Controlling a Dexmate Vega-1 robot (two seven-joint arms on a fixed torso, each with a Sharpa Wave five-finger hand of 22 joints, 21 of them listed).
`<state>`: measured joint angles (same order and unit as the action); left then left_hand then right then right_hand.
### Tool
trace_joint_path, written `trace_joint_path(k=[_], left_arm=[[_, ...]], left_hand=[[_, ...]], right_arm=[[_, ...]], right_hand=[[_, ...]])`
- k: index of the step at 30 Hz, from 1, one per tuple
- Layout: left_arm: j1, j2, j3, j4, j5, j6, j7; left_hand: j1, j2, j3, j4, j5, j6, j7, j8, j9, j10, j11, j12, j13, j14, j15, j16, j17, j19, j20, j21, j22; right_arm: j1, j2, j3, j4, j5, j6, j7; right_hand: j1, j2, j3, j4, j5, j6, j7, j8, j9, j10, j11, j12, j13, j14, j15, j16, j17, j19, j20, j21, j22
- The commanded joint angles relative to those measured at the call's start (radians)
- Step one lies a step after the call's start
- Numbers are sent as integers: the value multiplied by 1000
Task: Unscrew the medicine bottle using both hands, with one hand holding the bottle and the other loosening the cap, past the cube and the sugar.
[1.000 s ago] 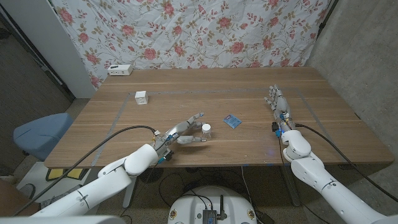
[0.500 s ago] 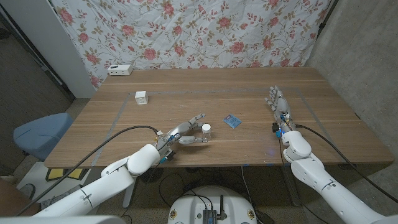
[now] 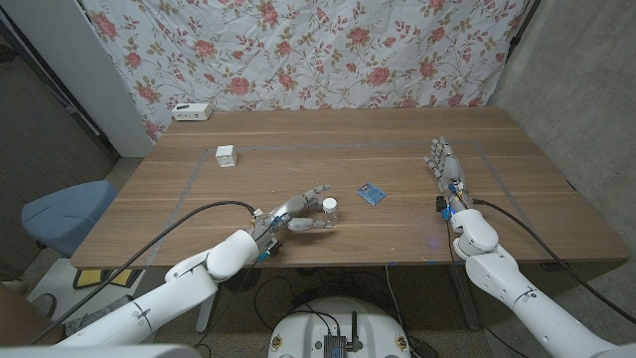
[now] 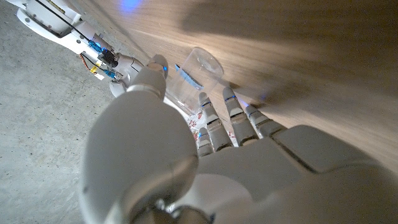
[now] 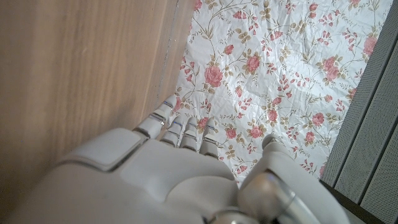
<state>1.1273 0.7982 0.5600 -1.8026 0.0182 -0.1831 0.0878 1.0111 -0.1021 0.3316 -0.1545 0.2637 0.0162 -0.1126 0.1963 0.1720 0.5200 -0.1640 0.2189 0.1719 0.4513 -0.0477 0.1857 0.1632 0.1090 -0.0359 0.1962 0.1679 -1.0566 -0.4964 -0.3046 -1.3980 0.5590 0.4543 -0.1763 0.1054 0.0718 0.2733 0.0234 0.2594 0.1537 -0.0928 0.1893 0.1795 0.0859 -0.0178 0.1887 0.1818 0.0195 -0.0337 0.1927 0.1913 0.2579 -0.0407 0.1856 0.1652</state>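
Observation:
The blue sugar packet shows through the clear medicine bottle (image 4: 188,76) (image 3: 331,213). The bottle should be empty when I pick it up.
A small clear medicine bottle (image 3: 329,210) with a white cap stands upright near the table's front middle. My left hand (image 3: 298,213) reaches it from the left, with the fingers (image 3: 316,190) spread behind it and the thumb in front, so the bottle stands between them with small gaps. The left wrist view shows the bottle (image 4: 198,73) just past my left hand's (image 4: 186,155) thumb tip and fingers. My right hand (image 3: 444,164) waits at the right of the table, fingers straight and apart, holding nothing. The blue sugar packet (image 3: 371,193) lies right of the bottle. The white cube (image 3: 226,155) sits at the back left.
A white box (image 3: 191,110) stands at the table's back left edge. A flowered cloth (image 3: 328,50) hangs behind the table. Tape lines (image 3: 191,184) mark a rectangle on the wood. A blue chair (image 3: 60,214) stands left of the table.
My left hand has crept a little to the right, so its thumb and fingers now lie on either side of the bottle. The right hand and the objects have stayed put.

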Motion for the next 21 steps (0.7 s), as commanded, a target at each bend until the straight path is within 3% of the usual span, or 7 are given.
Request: trace_joint_path(k=[1,12,21], left_arm=[[-11,-7,8,7,9,9,10],[-28,-19,18,18,16,10,9],[-36,-27,24,25,20,8,13]], left_hand=[[21,2,-3,-1,-3,18,4,7,1,22,-1,9,3,21,-168,3,2,13,-66,4,1],[59,25,-4,-1,-13,67,17,8,1,81,-3,9,3,79,-171,7,4,45,-80,5,1],[90,33,-11,-2,-24,112,38,6,1,144,4,10,3,131,-175,7,4,72,-119,4,0]], right_arm=[[12,5,-1,22,5,6,9],[12,6,1,26,7,7,6],[9,3,6,20,12,5,3]], right_hand=[[-3,-2,1,-7,9,6,-3,0,1,11,-2,5,3,9,-6,5,1,7,-26,2,2],[-4,-1,1,-7,9,6,-1,0,1,11,-2,4,3,10,-7,5,1,8,-26,2,2],[-4,-1,0,-7,9,6,-2,0,1,11,-3,4,3,11,-7,5,1,10,-27,3,2]])
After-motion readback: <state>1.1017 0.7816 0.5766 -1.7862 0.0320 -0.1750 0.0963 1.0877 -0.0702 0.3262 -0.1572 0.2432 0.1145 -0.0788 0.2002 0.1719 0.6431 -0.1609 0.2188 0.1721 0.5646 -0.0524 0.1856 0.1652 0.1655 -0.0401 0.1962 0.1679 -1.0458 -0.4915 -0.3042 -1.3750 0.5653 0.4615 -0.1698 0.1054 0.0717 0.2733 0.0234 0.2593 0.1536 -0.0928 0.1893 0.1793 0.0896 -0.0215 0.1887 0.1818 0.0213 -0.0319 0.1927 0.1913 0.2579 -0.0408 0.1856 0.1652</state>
